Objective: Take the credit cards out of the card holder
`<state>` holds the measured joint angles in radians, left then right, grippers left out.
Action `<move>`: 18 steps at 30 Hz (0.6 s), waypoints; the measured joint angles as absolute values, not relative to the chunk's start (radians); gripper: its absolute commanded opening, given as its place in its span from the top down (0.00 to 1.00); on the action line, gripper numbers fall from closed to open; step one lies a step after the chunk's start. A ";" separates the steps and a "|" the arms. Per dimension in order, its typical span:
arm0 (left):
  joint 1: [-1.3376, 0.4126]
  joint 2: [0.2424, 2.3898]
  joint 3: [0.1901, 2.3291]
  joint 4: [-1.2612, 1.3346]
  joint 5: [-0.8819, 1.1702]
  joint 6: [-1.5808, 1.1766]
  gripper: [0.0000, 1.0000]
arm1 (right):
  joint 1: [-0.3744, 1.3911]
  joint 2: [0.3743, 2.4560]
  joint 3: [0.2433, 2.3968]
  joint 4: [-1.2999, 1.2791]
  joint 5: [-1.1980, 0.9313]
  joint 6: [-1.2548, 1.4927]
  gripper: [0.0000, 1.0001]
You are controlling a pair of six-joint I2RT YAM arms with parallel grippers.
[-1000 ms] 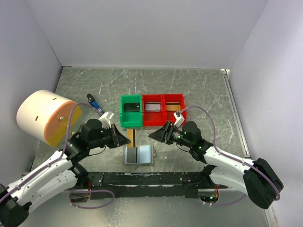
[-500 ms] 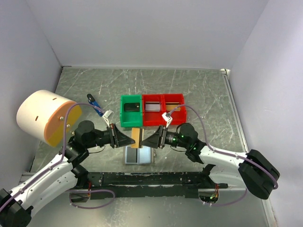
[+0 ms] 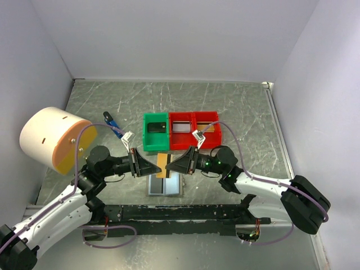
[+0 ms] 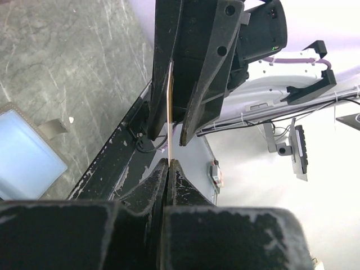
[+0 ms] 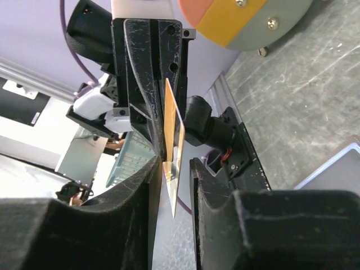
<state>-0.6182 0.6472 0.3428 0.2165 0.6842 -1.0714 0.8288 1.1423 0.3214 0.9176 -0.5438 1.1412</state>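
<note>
I should take the card's loose end from my left gripper with my right gripper, because the red tray for the tan credit card is on my right gripper's side.
The grey card holder lies open on the table, its pale blue-grey panels up; one panel also shows in the left wrist view. My left gripper is shut on one end of a tan credit card and holds it flat, face up, above the holder. In the left wrist view the card is a thin line rising from my shut left gripper. My right gripper faces the left one. Its jaws stand open on either side of the card's other end, with a gap showing at my right gripper.
A green tray and two joined red trays stand behind the grippers, each with something flat inside. A small blue-and-black gadget lies to their left. A large white and orange cylinder stands at far left.
Both grippers have moved towards each other above the holder. The left one has swung the card to the right, and the right one's open fingers now straddle its free end.
</note>
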 measured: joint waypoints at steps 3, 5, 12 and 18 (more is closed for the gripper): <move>-0.618 0.644 0.343 0.232 0.686 -1.082 0.93 | 0.829 1.142 0.319 0.944 -0.551 1.153 0.81; -0.618 0.642 0.343 0.239 0.686 -1.085 0.93 | 0.829 1.142 0.316 0.959 -0.553 1.163 0.86; -0.618 0.635 0.343 0.239 0.686 -1.089 0.87 | 0.829 1.142 0.292 1.009 -0.554 1.194 1.00; -0.618 0.624 0.343 0.222 0.683 -1.081 0.36 | 0.831 1.137 0.292 1.018 -0.554 1.199 1.00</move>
